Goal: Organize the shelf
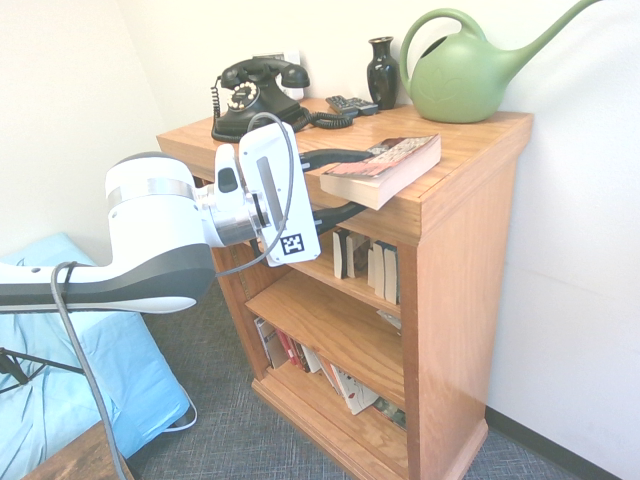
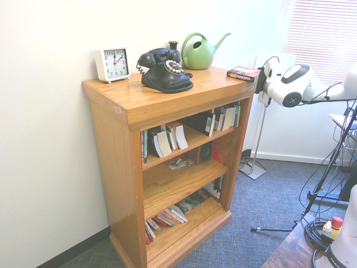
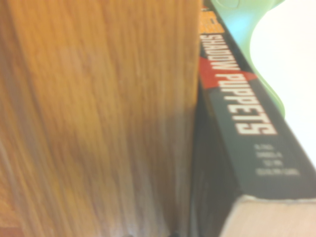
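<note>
I expect the paperback book [image 1: 385,157] to stay closed and straight when I carry it by one end, because the thick page block [image 1: 410,175] is pressed tightly together.
The shelf [image 1: 470,260] is a honey-oak bookcase [image 2: 111,156] with a thick overhanging top. A paperback book [image 1: 395,160] lies flat at one end of that top [image 2: 242,73], its corner sticking out past the front edge. My gripper [image 1: 352,185] is open at that edge [image 2: 258,78]. One black finger [image 1: 335,156] reaches over the top toward the book's near corner, and the other sits lower, by the top's front face. The wrist view shows the top's wooden edge [image 3: 98,118] beside the book's spine [image 3: 247,113], printed "Shadow Puppets".
On the top stand a black rotary telephone [image 1: 255,95], a dark vase [image 1: 382,72], a remote [image 1: 352,104], a green watering can [image 1: 465,75] and a white clock [image 2: 113,63]. Books [image 1: 370,262] stand and lean on the inner levels [image 2: 164,139]. A blue cloth [image 1: 60,380] lies low beside the arm.
</note>
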Robot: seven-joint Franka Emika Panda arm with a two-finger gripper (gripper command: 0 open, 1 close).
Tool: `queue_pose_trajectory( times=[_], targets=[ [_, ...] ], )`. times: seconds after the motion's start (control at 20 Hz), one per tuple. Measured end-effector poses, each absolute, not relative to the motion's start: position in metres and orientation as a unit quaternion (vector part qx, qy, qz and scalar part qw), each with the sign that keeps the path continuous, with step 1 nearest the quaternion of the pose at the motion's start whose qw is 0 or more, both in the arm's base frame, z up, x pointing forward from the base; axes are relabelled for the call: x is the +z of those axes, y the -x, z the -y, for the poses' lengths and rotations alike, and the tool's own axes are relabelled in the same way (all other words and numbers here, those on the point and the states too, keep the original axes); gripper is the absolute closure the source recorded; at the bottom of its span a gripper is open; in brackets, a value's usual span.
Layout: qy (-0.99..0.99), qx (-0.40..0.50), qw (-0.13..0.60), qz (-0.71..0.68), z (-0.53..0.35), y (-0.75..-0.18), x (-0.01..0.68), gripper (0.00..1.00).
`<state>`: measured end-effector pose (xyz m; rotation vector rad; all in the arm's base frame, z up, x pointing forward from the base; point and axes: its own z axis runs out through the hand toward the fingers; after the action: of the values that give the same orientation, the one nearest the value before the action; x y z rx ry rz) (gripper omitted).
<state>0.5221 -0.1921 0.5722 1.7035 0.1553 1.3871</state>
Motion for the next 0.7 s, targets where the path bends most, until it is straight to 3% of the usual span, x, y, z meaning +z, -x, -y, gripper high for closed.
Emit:
queue_pose_trajectory(
  times=[0.7],
  targets=[
    [-0.688,0.566,0.450,-0.065,0.186,-0.529,0.571,1.00]
  ],
)
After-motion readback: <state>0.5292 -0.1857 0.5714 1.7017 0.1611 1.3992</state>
